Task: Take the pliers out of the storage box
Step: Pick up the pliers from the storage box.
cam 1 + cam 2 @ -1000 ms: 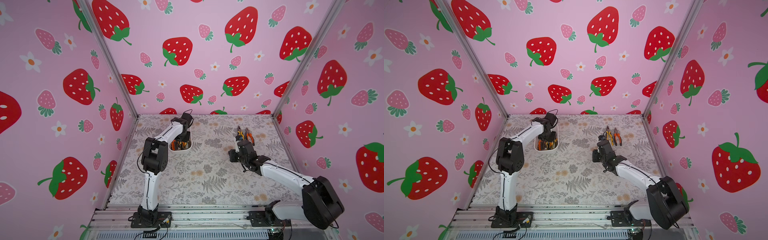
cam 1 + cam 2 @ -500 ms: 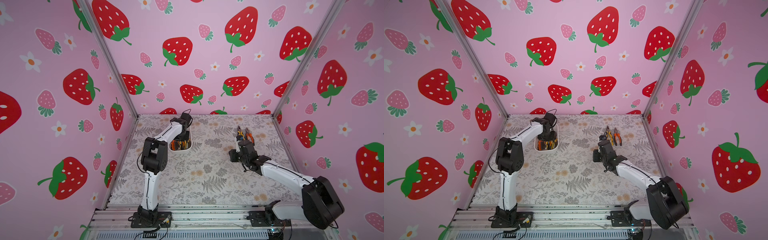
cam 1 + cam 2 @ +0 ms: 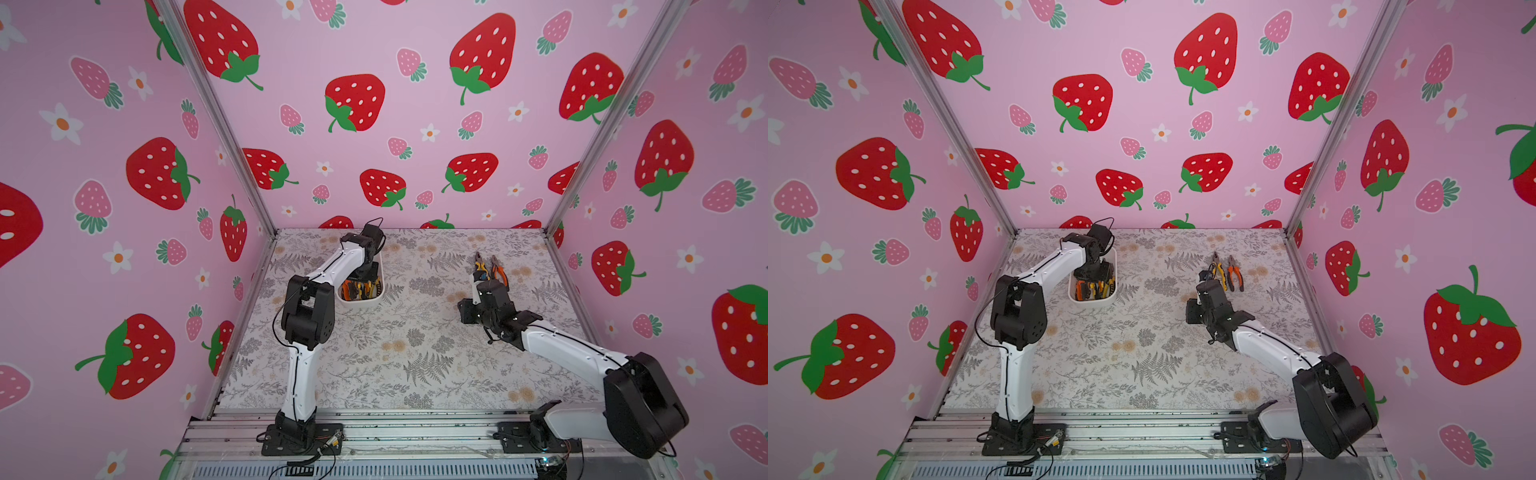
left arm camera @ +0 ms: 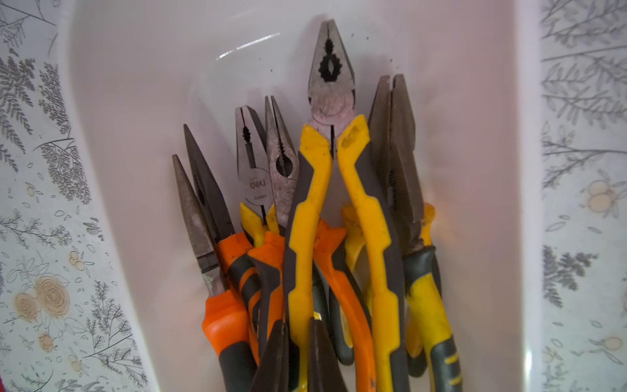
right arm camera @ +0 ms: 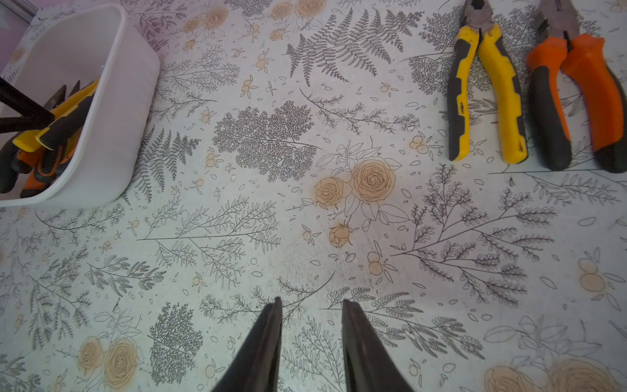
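Next, I open my left gripper, reach deeper [image 4: 300, 359] around the top pliers' yellow handle [image 4: 301, 307] and close before I lift the top pliers out, because that gripper's fingers are too shallow on the handle.
The white storage box [image 3: 360, 302] stands at the back left with several pliers [image 4: 271, 190] bunched inside, orange-and-black and yellow-and-black. My left gripper [image 4: 300, 325] reaches down into the box and is shut on one yellow handle of the top yellow-and-black pliers [image 4: 330, 85]. In both top views the left wrist [image 3: 1094, 270] hides the far half of the box. My right gripper [image 5: 310, 300] hangs open over bare table, nothing between its fingers. Two pliers lie on the table beyond it, one yellow-handled [image 5: 488, 91] and one orange-handled [image 5: 576, 101].
The two loose pliers [image 3: 488, 269] lie side by side at the back right, noses toward the back wall. The floral table [image 3: 395, 353] is closed in by pink strawberry walls on three sides. A metal rail [image 3: 415, 432] with both arm bases runs along the front edge.
My left gripper's jaws have come together on the yellow handle inside the box. The right arm has barely moved.
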### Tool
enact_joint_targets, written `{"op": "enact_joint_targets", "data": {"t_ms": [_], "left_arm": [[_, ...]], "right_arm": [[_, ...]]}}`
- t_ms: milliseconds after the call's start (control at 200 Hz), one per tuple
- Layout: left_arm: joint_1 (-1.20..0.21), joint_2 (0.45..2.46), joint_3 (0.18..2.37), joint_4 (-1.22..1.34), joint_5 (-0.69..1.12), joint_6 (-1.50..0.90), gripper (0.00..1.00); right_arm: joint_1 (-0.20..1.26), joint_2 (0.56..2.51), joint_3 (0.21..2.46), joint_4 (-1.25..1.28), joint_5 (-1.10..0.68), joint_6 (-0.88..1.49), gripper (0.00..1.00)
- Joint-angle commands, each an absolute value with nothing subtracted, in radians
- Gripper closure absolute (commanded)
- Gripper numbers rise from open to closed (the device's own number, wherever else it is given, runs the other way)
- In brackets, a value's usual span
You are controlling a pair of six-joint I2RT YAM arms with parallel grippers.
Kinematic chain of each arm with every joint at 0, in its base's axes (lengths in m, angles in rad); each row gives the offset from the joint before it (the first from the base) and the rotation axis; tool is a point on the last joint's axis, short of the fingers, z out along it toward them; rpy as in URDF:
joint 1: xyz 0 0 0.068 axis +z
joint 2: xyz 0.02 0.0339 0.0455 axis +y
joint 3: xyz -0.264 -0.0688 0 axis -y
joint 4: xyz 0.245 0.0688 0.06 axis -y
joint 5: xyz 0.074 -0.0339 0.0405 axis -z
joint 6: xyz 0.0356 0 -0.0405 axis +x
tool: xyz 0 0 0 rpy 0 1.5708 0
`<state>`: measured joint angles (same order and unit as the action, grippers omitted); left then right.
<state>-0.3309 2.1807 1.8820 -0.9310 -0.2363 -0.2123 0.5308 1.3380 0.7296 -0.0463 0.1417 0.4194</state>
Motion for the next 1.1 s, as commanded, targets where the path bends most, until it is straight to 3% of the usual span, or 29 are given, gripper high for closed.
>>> {"op": "enact_joint_targets", "data": {"t_ms": [0,595,675,725,905,1095], "left_arm": [[-0.328,2.122,1.929,-0.995,-0.29,-0.195,1.0],[-0.31,2.064,1.773,-0.941,-0.355,-0.142,1.0],[-0.309,2.054,1.763,-0.934,-0.31,-0.152,0.67],[-0.31,2.048,1.764,-0.934,-0.27,-0.167,0.59],[-0.327,2.046,1.814,-0.956,-0.194,-0.221,0.58],[-0.351,2.095,1.879,-0.994,-0.193,-0.236,0.65]], "right_arm": [[0.526,1.315,0.719,-0.029,0.134,0.425,0.66],[0.526,1.316,0.719,-0.031,0.136,0.425,0.65],[0.526,1.318,0.722,-0.031,0.134,0.425,0.65],[0.526,1.321,0.725,-0.032,0.133,0.425,0.65],[0.526,1.326,0.727,-0.034,0.131,0.425,0.65],[0.525,1.322,0.726,-0.034,0.131,0.423,0.65]]}}
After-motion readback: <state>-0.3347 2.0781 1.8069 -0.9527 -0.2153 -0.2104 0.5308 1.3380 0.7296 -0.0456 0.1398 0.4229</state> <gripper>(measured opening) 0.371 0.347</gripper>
